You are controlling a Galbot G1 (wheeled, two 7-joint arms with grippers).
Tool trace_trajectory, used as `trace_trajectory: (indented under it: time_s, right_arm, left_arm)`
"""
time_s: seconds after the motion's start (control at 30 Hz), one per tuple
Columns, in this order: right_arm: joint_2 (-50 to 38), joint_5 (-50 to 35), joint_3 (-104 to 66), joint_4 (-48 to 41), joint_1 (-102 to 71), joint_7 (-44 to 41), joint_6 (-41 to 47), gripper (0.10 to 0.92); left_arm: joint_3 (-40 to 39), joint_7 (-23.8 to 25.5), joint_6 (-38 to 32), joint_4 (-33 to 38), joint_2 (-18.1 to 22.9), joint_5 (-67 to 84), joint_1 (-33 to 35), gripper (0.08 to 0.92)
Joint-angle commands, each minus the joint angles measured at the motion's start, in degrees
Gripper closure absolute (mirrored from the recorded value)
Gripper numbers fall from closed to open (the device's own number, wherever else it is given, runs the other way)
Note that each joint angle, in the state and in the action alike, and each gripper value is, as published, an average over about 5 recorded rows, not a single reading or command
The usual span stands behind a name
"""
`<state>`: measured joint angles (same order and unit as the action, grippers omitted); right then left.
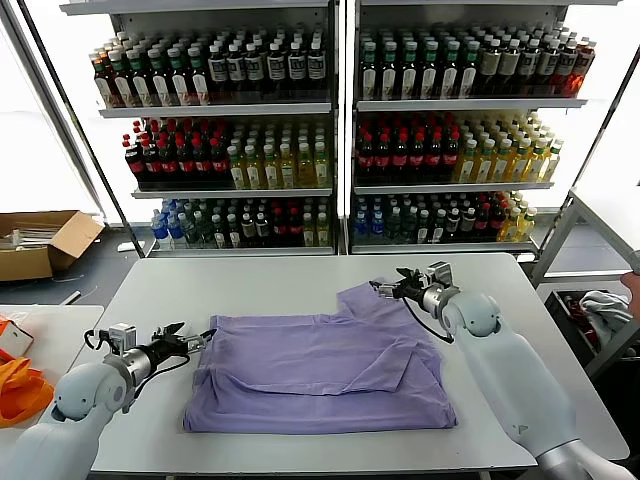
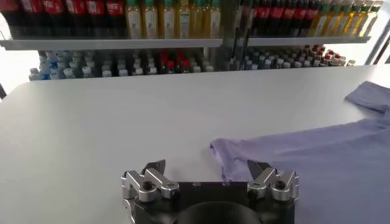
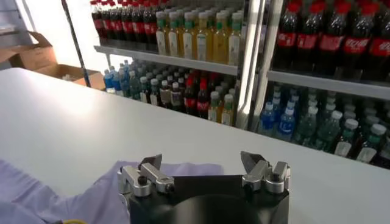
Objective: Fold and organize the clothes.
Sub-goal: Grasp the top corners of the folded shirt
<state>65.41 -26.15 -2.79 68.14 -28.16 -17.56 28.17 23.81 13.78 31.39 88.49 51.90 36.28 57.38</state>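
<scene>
The far sleeve [image 1: 362, 299] will fold over when I carry it and will leave the lavender T-shirt's near edge [image 1: 320, 428] where it is, because that edge lies flat.
The lavender T-shirt [image 1: 325, 370] lies flat on the white table [image 1: 250, 285], partly folded, with one sleeve [image 1: 365, 297] sticking out at its far right. My left gripper [image 1: 190, 340] is open at the shirt's left edge, low over the table; in the left wrist view [image 2: 207, 165] the shirt's corner [image 2: 228, 155] lies between its jaws. My right gripper [image 1: 385, 288] is open just above the far right sleeve; in the right wrist view [image 3: 201, 161] the sleeve edge [image 3: 183, 168] lies under the jaws. No print shows on the shirt.
Shelves of bottled drinks [image 1: 330, 130] stand behind the table. An orange fabric item [image 1: 18, 385] lies on a side table at the left. A cardboard box [image 1: 40, 240] sits on the floor at the left. A cart with white cloth [image 1: 600, 300] is at the right.
</scene>
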Motion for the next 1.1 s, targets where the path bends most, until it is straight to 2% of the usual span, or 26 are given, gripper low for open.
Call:
trace_trajectory:
  time_s: [0.03,0.37,0.47,0.63,0.73,1.1]
  right_arm:
    - [2.1,0.3,2.9,-8.6,3.9,-0.4,0.3,0.203]
    - [3.4,0.9,3.9,-10.5,4.6,0.8,1.3,0.211]
    - [3.5,0.8,4.5,-9.6,4.2,0.9,1.7,0.266]
    - [3.3,0.8,4.8,-8.1,2.8,1.4,2.4,0.413]
    - [2.9,0.7,4.7,-6.8,2.0,1.6,2.5,0.499]
    - [1.5,-3.2,2.2,2.2,-1.7,3.2,3.5,0.803]
  left_arm:
    - [-6.1,-0.1,-0.3,-7.5,2.2,0.6,-9.6,0.177]
    - [-8.6,0.8,-0.8,-8.4,3.5,-0.9,-9.4,0.177]
    - [-8.4,1.0,-0.8,-8.0,3.5,-1.0,-8.5,0.177]
    - [-7.9,1.6,-0.7,-6.5,3.1,-1.6,-6.7,0.185]
    - [-7.5,2.2,-0.8,-5.6,2.8,-1.8,-5.4,0.242]
    - [-5.8,1.7,-2.7,-4.3,3.2,-2.6,-3.8,0.562]
